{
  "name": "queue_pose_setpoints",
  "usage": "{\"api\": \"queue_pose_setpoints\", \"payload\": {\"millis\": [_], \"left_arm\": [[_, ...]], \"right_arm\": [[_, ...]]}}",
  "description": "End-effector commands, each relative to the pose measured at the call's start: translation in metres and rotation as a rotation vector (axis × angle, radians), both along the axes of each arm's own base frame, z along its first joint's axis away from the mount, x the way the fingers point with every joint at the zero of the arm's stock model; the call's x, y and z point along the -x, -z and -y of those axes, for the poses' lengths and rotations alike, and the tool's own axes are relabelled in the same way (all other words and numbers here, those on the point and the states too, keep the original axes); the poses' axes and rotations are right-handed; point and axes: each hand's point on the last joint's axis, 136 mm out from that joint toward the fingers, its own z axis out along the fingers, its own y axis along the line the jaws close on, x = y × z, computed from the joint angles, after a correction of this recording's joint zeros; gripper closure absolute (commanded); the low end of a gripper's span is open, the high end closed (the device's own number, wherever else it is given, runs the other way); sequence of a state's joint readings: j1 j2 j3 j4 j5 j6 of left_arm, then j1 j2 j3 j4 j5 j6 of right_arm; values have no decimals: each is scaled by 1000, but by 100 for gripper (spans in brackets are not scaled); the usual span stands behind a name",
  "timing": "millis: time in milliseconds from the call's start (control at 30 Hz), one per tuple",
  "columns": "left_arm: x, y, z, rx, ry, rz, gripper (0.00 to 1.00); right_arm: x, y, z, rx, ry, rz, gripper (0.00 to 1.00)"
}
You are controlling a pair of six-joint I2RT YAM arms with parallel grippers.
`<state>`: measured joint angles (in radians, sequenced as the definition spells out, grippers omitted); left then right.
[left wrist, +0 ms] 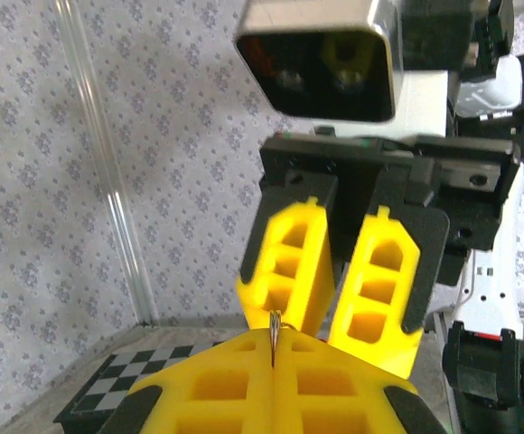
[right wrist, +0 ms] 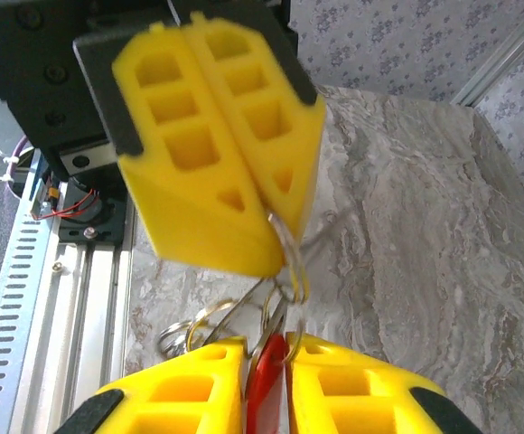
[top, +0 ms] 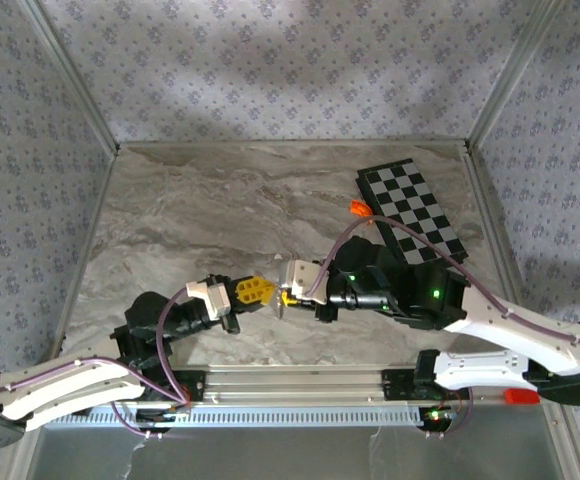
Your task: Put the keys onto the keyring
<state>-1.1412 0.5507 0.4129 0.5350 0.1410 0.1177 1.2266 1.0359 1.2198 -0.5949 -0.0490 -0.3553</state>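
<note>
My right gripper should open and pinch the keyring (right wrist: 294, 276) just below my left gripper's fingers, because my right gripper is holding the key's red head (right wrist: 266, 384), away from the keyring's upper end.
Both grippers meet tip to tip above the marble near the table's front. My left gripper (top: 260, 291) (left wrist: 274, 339) is shut on the keyring (left wrist: 275, 324), a thin silver ring standing edge-on between its yellow fingertips. In the right wrist view that keyring (right wrist: 286, 251) hangs from the left gripper's fingers (right wrist: 210, 136). My right gripper (top: 286, 297) (right wrist: 266, 345) is shut on a key with a red head (right wrist: 267, 384), whose metal end reaches up against the keyring. More silver rings (right wrist: 188, 327) dangle beside the key.
A black-and-white checkered board (top: 411, 210) lies at the back right, with a small orange piece (top: 360, 208) beside its left edge. A metal rail (top: 300, 381) runs along the front edge, with a red block (top: 521, 396) at its right end. Patterned walls enclose the table.
</note>
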Motion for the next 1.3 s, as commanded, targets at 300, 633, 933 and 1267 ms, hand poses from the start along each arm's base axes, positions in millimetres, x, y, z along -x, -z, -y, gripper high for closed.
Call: {"api": "queue_pose_setpoints", "payload": {"millis": [300,633,933,1267], "left_arm": [[10,-37,-15,128,20,46,100],[20,-41,-15,122,73,69,100],[21,-36,-13,91,78,75,100],[36,-34,-5,55,171,90,100]], "right_arm": [[4,5,4,4,-9,-28,94],[2,15,0,34,-14,-46,98],[7,-19,11,-80,-21,3,72],[23,-36,14,-198,-95,7,69]]}}
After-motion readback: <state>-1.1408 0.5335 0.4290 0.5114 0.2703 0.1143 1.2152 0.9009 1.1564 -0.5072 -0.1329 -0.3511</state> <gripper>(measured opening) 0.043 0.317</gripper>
